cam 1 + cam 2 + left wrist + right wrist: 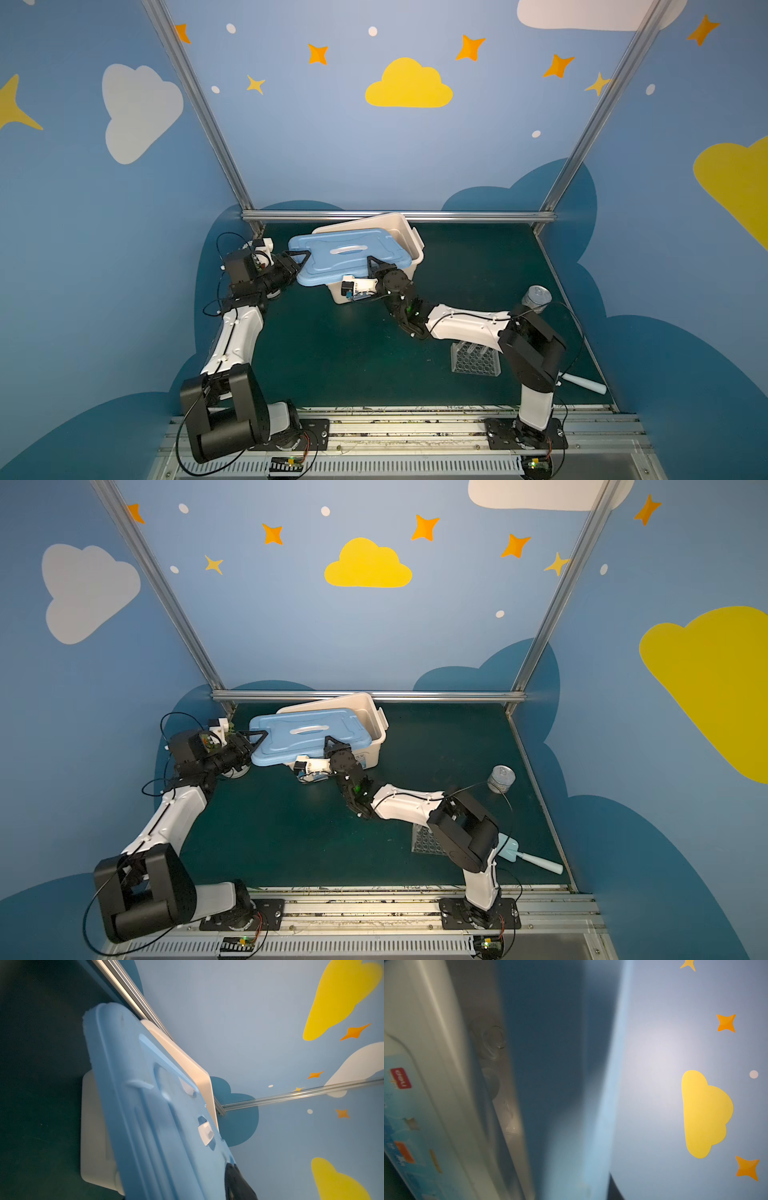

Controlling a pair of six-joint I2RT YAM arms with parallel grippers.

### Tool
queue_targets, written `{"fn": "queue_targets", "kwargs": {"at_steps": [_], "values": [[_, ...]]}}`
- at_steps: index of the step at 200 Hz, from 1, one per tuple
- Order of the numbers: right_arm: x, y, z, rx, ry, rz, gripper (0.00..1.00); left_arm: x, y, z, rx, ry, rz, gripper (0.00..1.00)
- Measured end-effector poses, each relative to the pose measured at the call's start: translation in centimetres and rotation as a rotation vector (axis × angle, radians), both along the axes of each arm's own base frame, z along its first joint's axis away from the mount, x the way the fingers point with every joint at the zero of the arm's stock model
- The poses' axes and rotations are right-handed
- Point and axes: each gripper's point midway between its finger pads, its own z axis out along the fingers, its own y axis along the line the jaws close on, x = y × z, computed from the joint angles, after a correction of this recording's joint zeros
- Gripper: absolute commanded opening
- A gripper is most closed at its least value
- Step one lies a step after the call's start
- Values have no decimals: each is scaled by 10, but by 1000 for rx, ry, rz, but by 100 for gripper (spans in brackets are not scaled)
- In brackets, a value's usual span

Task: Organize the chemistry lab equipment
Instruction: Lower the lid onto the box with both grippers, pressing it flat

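Observation:
The lid sticks out past the bin toward my left gripper. Next, I slide the lid over the bin's open end (409, 239) and then move my right gripper to that end of the bin first.
A white bin (409, 237) stands at the back of the mat, and a pale blue lid (345, 259) lies askew over it, overhanging to the left. My left gripper (301, 258) is shut on the lid's left edge. In the left wrist view one dark finger (236, 1184) rests on top of the lid (149, 1115), and the other finger is hidden beneath. My right gripper (374, 266) is shut on the lid's front rim. Through the gap, the right wrist view shows clear glassware (493, 1041) inside the bin (425, 1043). A clear holed rack (475, 358) and a small grey cylinder (536, 298) stand at the right.
A pale blue scoop (528, 854) with a white handle lies near the front right corner, behind the right arm. A small white round thing (235, 773) shows partly under the left wrist. Metal frame rails run along the back and both sides of the mat.

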Motion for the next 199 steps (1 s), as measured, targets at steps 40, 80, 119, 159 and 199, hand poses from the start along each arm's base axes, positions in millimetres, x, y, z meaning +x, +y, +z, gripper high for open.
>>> {"fn": "queue_targets", "kwargs": {"at_steps": [40,80,119,159,199], "values": [[-3,-2,-14,-49,12,-3,38,0,-4,-1,-32,17,-13,19],[-6,-3,-24,-74,40,-4,46,4,-8,3,-45,-4,-33,18],[2,-12,-24,-77,78,-65,47,17,-19,-6,-58,14,-65,15],[17,-24,-27,-109,123,-124,48,34,-27,-19,-93,44,-72,13],[24,-28,-27,-106,179,-125,49,38,-26,-21,-102,49,-51,15]]}}
